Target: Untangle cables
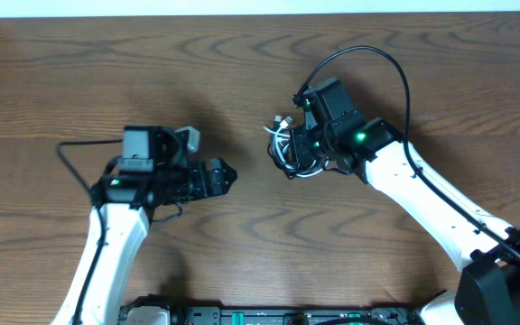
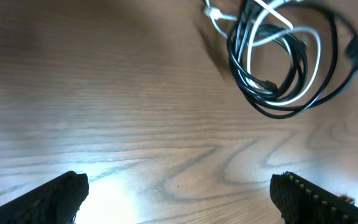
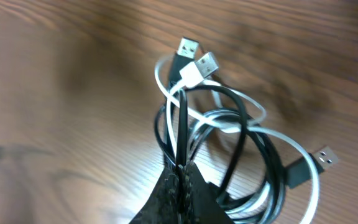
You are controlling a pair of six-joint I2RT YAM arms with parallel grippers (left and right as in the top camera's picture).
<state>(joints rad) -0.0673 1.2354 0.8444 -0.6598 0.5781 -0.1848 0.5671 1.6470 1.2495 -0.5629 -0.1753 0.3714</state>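
The white cable [image 2: 319,53] runs in and out through the black cable's loops [image 2: 240,78], so it will come along when the robot lifts the black cable.
A black cable [image 3: 238,118] and a white cable [image 3: 303,155] lie coiled together in loose loops with USB plug ends on the wooden table. In the overhead view the tangle [image 1: 289,144] sits at the table's middle, under my right gripper. My right gripper [image 3: 182,174] is shut on a strand of the black cable. The tangle shows at the top right of the left wrist view [image 2: 278,68]. My left gripper [image 2: 179,193] is open and empty, a short way left of the tangle [image 1: 222,176].
The wooden table [image 1: 152,72] stretches all around. A thick black robot wire [image 1: 377,63] arcs over the right arm. A dark rail [image 1: 269,316] runs along the front edge.
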